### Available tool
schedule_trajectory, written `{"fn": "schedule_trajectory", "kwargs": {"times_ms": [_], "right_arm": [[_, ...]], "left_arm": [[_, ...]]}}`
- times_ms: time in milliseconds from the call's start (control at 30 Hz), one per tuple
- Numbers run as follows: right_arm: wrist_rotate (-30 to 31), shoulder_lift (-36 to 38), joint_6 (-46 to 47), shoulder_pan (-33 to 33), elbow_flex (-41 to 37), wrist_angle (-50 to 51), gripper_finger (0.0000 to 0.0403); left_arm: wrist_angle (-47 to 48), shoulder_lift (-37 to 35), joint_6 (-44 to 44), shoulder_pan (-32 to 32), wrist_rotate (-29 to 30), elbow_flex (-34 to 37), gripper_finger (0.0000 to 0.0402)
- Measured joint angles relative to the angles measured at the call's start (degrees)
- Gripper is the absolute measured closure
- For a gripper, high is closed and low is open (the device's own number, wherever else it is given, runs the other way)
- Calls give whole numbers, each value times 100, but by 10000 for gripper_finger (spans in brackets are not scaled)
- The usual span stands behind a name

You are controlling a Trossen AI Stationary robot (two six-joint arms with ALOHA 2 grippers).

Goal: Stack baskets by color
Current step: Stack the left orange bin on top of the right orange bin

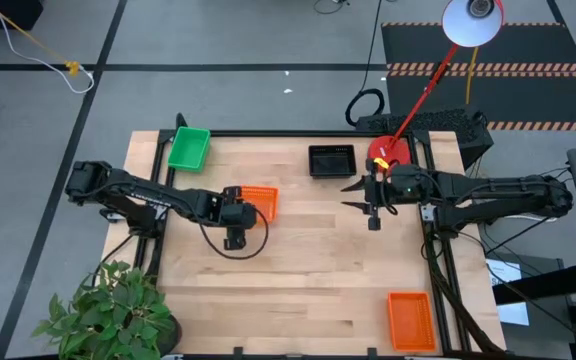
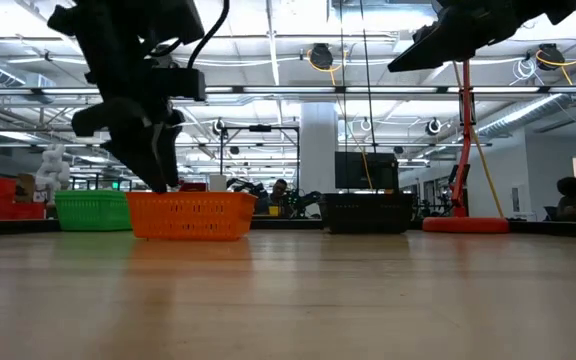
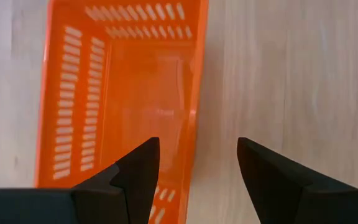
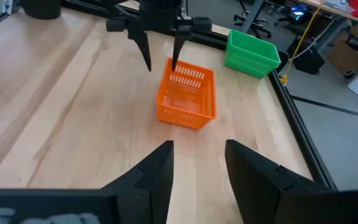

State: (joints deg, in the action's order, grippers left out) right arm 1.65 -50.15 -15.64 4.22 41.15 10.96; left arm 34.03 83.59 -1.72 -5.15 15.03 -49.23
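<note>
The orange basket (image 1: 261, 201) will tip and its opposite side will sag when I lift and carry it, because my left gripper straddles just one long side (image 3: 194, 115) of the basket.
An orange basket (image 1: 259, 202) rests flat on the table left of centre, and my left gripper (image 3: 197, 155) hovers open over its near long wall (image 3: 196, 93). One finger is over the inside, the other over bare table, their tips about at rim height (image 2: 158, 182). A green basket (image 1: 189, 148) sits at the far left corner and a black basket (image 1: 331, 160) at the far middle. Another orange basket (image 1: 410, 321) lies at the near right. My right gripper (image 4: 197, 152) is open and holds nothing, raised above the table's right side (image 1: 361, 195).
A red lamp base (image 1: 388, 152) stands just behind my right gripper, and its arm leans out over the far right edge. A potted plant (image 1: 108, 312) sits on the table at the near left corner. Bare wood spreads across the table's middle and near side.
</note>
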Motion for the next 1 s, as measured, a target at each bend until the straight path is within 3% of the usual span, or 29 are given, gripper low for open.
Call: {"fn": "schedule_trajectory", "kwargs": {"times_ms": [233,467,600,1000], "right_arm": [[0,0,-1,-32,0,2,261],[2,0,-59,-32,0,2,261],[2,-2,-63,-32,0,1,261],[-17,-2,-35,-131,0,-384,261]], "left_arm": [[-1014,0,587,47,100,268,183],[-980,64,703,235,-52,282,195],[-943,155,715,278,-307,289,235],[-1018,216,1205,278,-352,280,389]]}}
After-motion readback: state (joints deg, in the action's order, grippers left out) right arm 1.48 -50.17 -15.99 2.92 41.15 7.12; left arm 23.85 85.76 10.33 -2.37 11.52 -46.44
